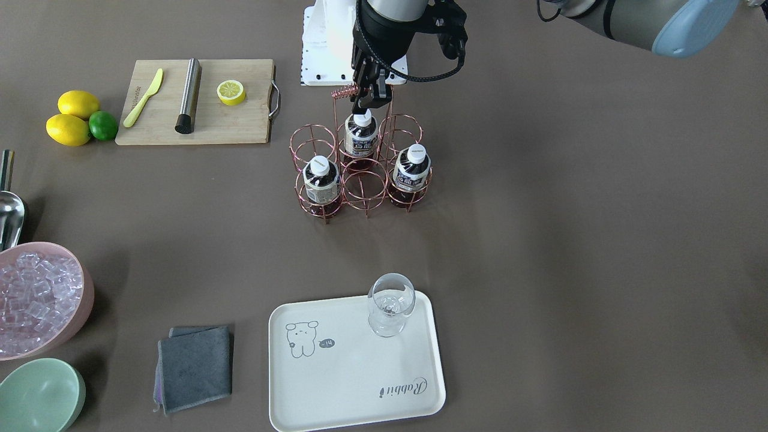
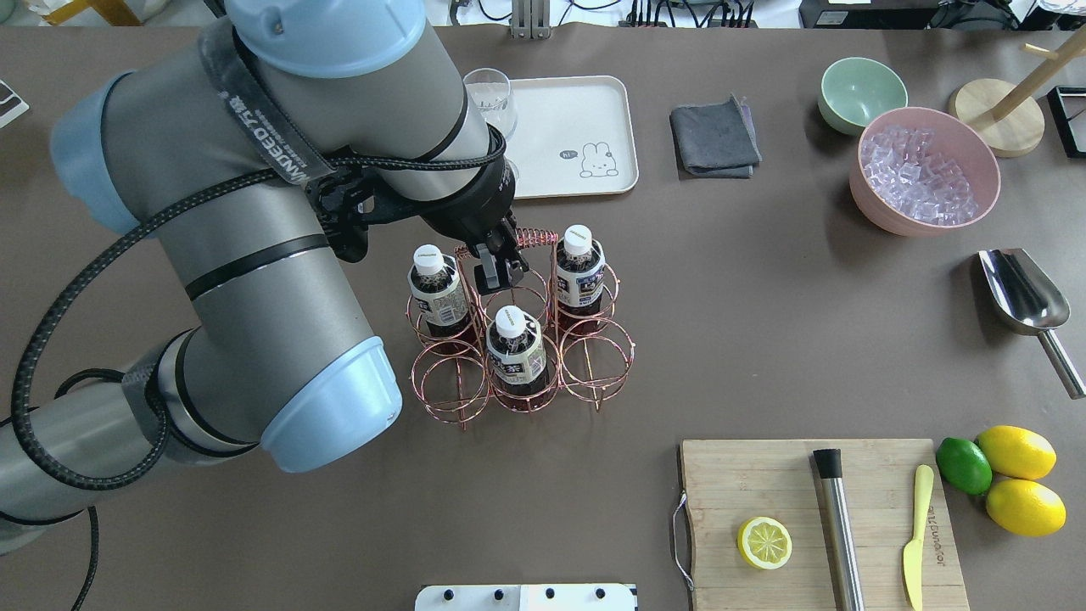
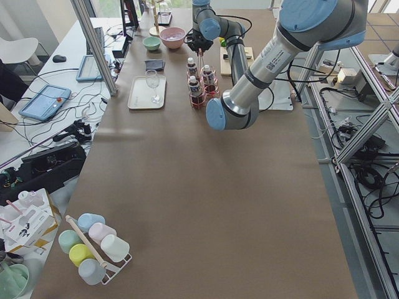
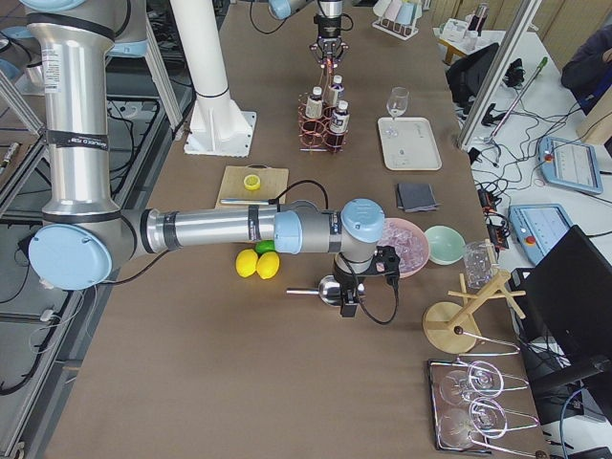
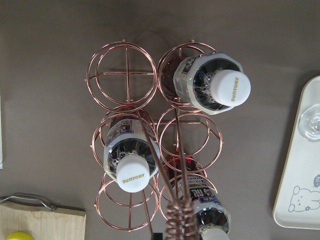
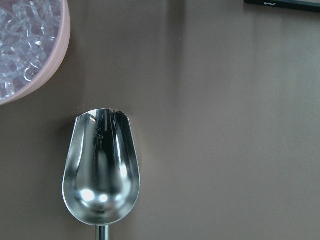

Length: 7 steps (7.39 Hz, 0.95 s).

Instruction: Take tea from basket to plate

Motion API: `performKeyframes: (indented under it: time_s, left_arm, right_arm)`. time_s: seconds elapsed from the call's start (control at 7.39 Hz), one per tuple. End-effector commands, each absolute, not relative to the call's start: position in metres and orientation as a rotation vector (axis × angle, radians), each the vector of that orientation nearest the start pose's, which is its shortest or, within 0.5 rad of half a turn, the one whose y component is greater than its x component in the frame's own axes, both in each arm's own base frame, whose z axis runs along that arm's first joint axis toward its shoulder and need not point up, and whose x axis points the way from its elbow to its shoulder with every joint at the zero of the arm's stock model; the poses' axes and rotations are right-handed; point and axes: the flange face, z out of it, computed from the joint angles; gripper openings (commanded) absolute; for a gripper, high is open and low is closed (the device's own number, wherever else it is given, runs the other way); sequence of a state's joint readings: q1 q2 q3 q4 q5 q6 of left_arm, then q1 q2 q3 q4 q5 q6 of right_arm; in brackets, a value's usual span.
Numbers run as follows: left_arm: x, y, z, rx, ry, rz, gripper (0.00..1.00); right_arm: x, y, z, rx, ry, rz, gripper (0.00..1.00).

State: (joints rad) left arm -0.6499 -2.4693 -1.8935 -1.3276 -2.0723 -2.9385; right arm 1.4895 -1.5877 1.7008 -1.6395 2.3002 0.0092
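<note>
Crossed wires [image 5: 127, 73] can be seen under the basket's open rings, so the robot should expect bottles still inside the copper wire basket to come along when it carries the basket by its handle.
Three bottles of tea [image 1: 361, 135] [image 1: 320, 180] [image 1: 411, 171] stand upright in the copper wire basket [image 1: 366, 192] mid-table; the other cells hold nothing. My left gripper [image 1: 369, 99] is closed on the basket's coiled handle top [image 2: 530, 238], over the white caps and touching no bottle. The left wrist view looks straight down on the caps [image 5: 231, 86]. The cream plate [image 1: 354, 372] lies apart from the basket with a stemmed glass [image 1: 390, 303] on one corner. My right gripper [image 4: 346, 304] hovers over a steel scoop [image 6: 100, 170] far away; whether it is open or shut I cannot tell.
A pink bowl of ice [image 2: 925, 170], a green bowl [image 2: 861, 93] and a grey cloth [image 2: 713, 136] sit beside the plate. A wooden cutting board [image 2: 814, 518] carries a lemon half, a steel rod and a yellow knife, with lemons and a lime [image 2: 963, 465] next to it.
</note>
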Motion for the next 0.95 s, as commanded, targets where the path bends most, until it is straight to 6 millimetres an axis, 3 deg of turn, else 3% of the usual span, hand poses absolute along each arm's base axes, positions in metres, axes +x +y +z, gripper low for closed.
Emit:
performKeyframes:
  time_s: [0.0, 0.41, 0.68, 0.81]
  left_arm:
    - [0.420, -0.427, 0.024, -0.861, 0.827, -1.563, 0.00]
    - [0.423, -0.426, 0.025, -0.859, 0.821, -1.563, 0.00]
    - [0.425, -0.421, 0.023, -0.848, 0.833, -1.562, 0.00]
    - [0.425, -0.421, 0.023, -0.848, 0.833, -1.562, 0.00]
  right_arm:
    - [0.027, -0.491, 0.610, 0.015, -0.733, -0.087, 1.00]
    - [0.027, -0.491, 0.609, 0.017, -0.733, -0.088, 1.00]
    - [0.027, -0.492, 0.574, 0.080, -0.740, -0.111, 1.00]
    - [0.026, -0.489, 0.537, 0.151, -0.750, -0.141, 1.00]
